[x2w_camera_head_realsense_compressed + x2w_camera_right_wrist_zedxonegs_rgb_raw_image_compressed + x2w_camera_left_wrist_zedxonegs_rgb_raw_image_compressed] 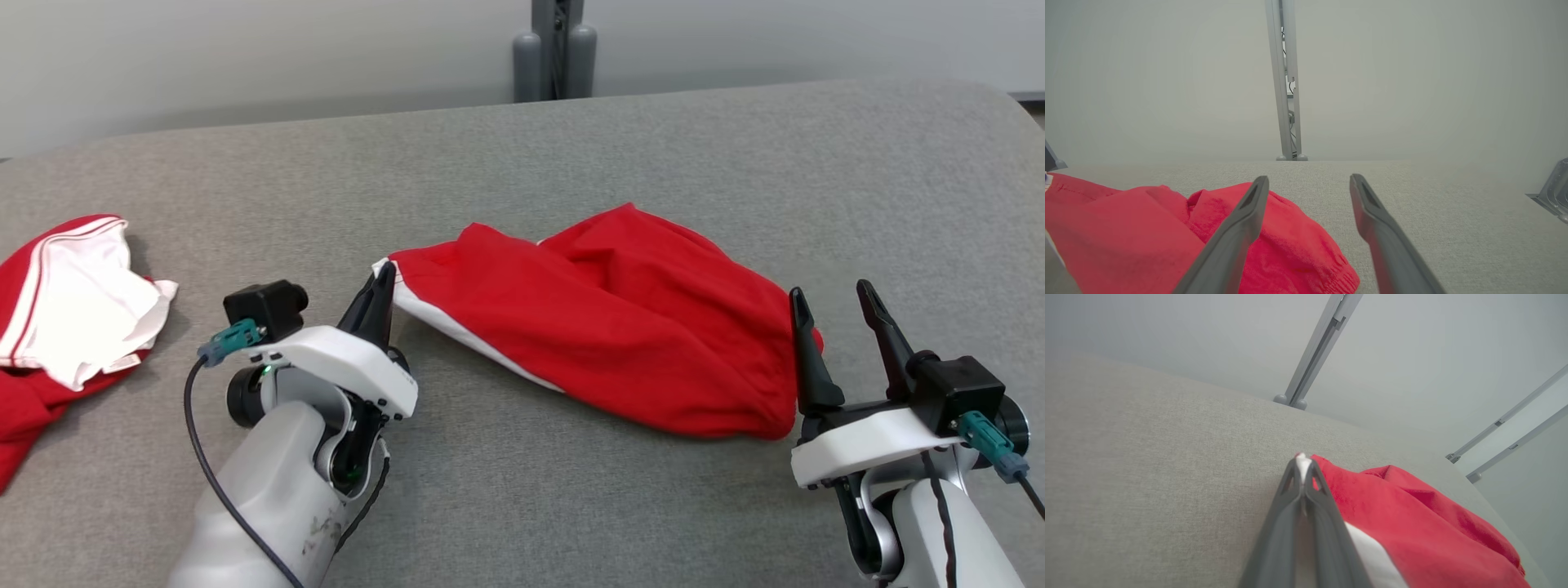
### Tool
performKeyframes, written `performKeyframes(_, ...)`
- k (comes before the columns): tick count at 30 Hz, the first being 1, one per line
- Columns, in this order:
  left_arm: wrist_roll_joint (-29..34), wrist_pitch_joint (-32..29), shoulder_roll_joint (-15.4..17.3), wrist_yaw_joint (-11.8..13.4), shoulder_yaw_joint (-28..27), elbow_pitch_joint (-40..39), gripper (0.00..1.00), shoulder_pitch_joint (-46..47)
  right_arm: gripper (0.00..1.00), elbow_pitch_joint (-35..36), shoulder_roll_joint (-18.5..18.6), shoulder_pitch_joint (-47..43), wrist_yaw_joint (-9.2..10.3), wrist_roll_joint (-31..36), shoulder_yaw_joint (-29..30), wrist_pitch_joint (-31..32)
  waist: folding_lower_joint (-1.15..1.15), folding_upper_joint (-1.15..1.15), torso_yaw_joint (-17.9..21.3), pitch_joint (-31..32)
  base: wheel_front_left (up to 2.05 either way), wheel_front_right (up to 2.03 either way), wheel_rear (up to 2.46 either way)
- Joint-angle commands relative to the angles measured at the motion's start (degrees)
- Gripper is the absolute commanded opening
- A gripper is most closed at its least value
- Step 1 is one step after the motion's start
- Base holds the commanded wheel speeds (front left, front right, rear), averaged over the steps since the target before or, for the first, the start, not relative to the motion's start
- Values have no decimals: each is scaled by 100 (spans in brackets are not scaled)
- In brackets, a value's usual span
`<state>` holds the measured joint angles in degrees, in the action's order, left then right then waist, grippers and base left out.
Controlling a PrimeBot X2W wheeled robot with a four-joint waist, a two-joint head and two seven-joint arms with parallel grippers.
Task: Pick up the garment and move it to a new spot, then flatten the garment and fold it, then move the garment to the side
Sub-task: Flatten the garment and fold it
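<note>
My grippers will lift and lay the garment (627, 328), which should smooth out into flat shorts with two legs, since it still lies bunched, with a notch in its far edge (544, 245) away from its gathered end.
A red garment (620, 318) with a white side stripe lies crumpled across the middle of the grey table (571, 155). My left gripper (384, 282) is shut on the garment's left corner, where the white trim pokes out between the fingertips (1303, 463). The red cloth (1412, 522) spreads away to the right of those fingers. My right gripper (829, 298) stands open at the garment's right end, its left finger against the gathered edge. In the right wrist view the garment's gathered edge shows between that gripper's open fingers, and the rest of the red fabric (1147, 228) lies to the left.
A second red and white garment (65, 310) lies bunched at the table's left edge. A grey post (555, 49) rises behind the table's far edge. Bare grey surface stretches beyond the garment and to the right.
</note>
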<state>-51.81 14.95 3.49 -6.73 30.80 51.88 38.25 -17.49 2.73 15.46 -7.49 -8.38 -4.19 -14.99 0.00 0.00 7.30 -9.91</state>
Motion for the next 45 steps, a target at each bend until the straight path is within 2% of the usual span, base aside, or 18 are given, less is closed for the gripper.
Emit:
performKeyframes(1,156,26,69,86,-187,-169,0,-207,100,-32,32,-71,-2,62,17,-31,0,0,-163,108,0,0,0)
performKeyframes(11,683,29,41,191,-576,-406,0,-857,100,-156,32,-73,-2,88,-30,-31,0,0,-335,176,0,0,0)
performKeyframes(12,755,29,40,220,-597,-399,47,-886,100,-171,32,-67,-2,86,-41,-31,0,0,-337,181,0,0,0)
performKeyframes(13,809,29,40,233,-630,-404,100,-914,100,-186,32,-59,-2,86,-51,-31,0,0,-335,187,0,0,0)
performKeyframes(17,1018,30,14,288,-912,-569,100,-1077,100,-197,32,-28,-2,85,-53,-31,0,0,-294,215,0,0,0)
performKeyframes(24,1704,29,8,225,-1487,-1281,100,-1413,100,-82,38,-119,-2,105,-5,-31,0,0,-235,306,0,0,0)
performKeyframes(33,2598,30,-23,25,-1971,-2158,100,-2154,100,146,52,-400,-2,23,24,-31,0,0,-157,457,0,0,0)
performKeyframes(38,2752,31,-46,-24,-2190,-2487,100,-2573,100,178,45,-494,-2,-14,14,-31,0,0,-99,501,0,0,0)
performKeyframes(45,2756,31,-48,-54,-2129,-2591,100,-2740,100,209,40,-600,-2,-87,-35,-31,0,0,-89,514,0,0,0)
